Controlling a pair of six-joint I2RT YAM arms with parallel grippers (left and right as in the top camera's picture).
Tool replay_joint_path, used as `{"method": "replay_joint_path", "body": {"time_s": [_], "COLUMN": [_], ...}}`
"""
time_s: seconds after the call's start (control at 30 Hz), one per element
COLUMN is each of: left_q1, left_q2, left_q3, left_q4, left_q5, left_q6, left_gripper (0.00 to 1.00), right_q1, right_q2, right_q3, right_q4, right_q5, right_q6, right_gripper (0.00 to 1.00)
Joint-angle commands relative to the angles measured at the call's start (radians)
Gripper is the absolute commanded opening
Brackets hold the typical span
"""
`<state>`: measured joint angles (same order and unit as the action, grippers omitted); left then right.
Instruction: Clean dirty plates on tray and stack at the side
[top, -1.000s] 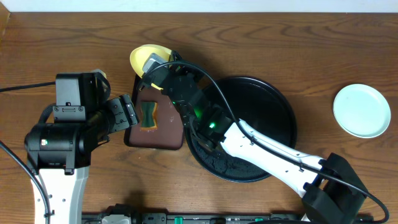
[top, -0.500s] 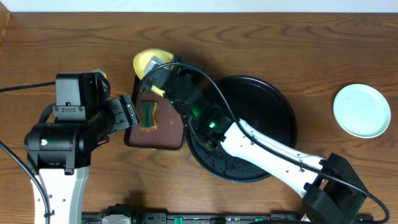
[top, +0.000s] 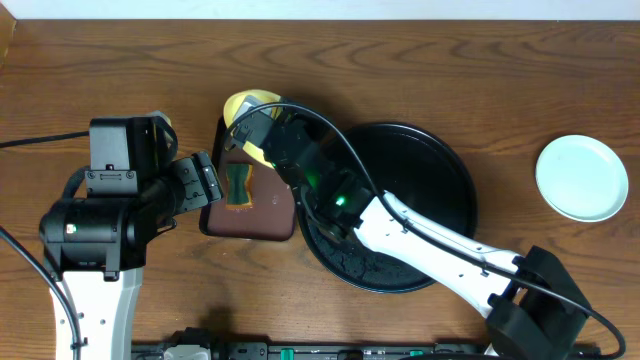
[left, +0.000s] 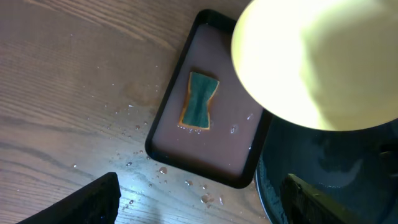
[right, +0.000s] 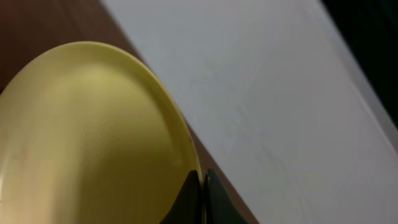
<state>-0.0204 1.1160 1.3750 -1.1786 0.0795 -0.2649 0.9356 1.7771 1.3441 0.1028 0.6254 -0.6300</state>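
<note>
My right gripper should keep carrying the pale yellow plate (top: 240, 105), which it holds by its rim, until the plates stack, as the mint-white plate (top: 582, 178) lies open.
My right gripper (top: 252, 128) is shut on the rim of the pale yellow plate (top: 245, 103) and holds it tilted steeply above the far end of the brown rectangular tray. In the right wrist view the plate (right: 87, 137) fills the left side, with the right gripper (right: 200, 182) pinching its edge. From the left wrist the same plate (left: 311, 62) hangs at upper right. My left gripper (top: 205, 180) is open and empty, left of the brown tray. The round black tray (top: 440, 160) lies under the right arm. A mint-white plate (top: 581, 177) sits alone at far right.
The brown rectangular tray (top: 270, 215) holds a green and orange sponge (top: 238, 184), also visible from the left wrist as the sponge (left: 199, 101). Water drops (left: 205, 199) dot the wood near the tray's corner. A black cable (top: 40, 140) runs off to the left.
The right gripper has turned the yellow plate more on edge and shifted it slightly to the right and nearer the brown tray. The left arm has stayed put.
</note>
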Motion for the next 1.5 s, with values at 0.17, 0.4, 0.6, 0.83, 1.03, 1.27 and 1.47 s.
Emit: {"method": "replay_joint_path", "body": {"time_s": [0.17,0.4,0.6,0.83,1.03,1.27,1.47], "left_q1": [0.005,0.005,0.005,0.005,0.005,0.005,0.005], "left_q2": [0.003,0.003,0.003,0.003,0.003,0.003,0.003], "left_q3": [0.012,0.012,0.012,0.012,0.012,0.012,0.012], "left_q4": [-0.003,-0.003,-0.003,-0.003,-0.003,-0.003,-0.003], "left_q5": [-0.008,-0.008,-0.008,-0.008,-0.008,-0.008,-0.008], "left_q6": [0.003,0.003,0.002,0.003,0.003,0.003,0.003], "left_gripper": [0.83,0.83,0.83,0.83,0.83,0.83,0.83], "right_q1": [0.016,0.002,-0.153,-0.62,-1.128,-1.529,-1.693], "right_q2": [-0.029,-0.041,-0.045,-0.122,-0.14,-0.138,-0.122], "right_q3": [0.01,0.01,0.01,0.01,0.008,0.003,-0.076], "right_q4": [-0.078,-0.067,-0.344,-0.49,-0.77,-0.889,-0.865], "right_q5": [-0.075,0.011,-0.282,-0.987,-1.028,-0.807,-0.652], "right_q6": [-0.002,0.208,0.792,1.09,1.102,1.1,1.074], "right_gripper": [0.01,0.01,0.01,0.01,0.01,0.01,0.01]}}
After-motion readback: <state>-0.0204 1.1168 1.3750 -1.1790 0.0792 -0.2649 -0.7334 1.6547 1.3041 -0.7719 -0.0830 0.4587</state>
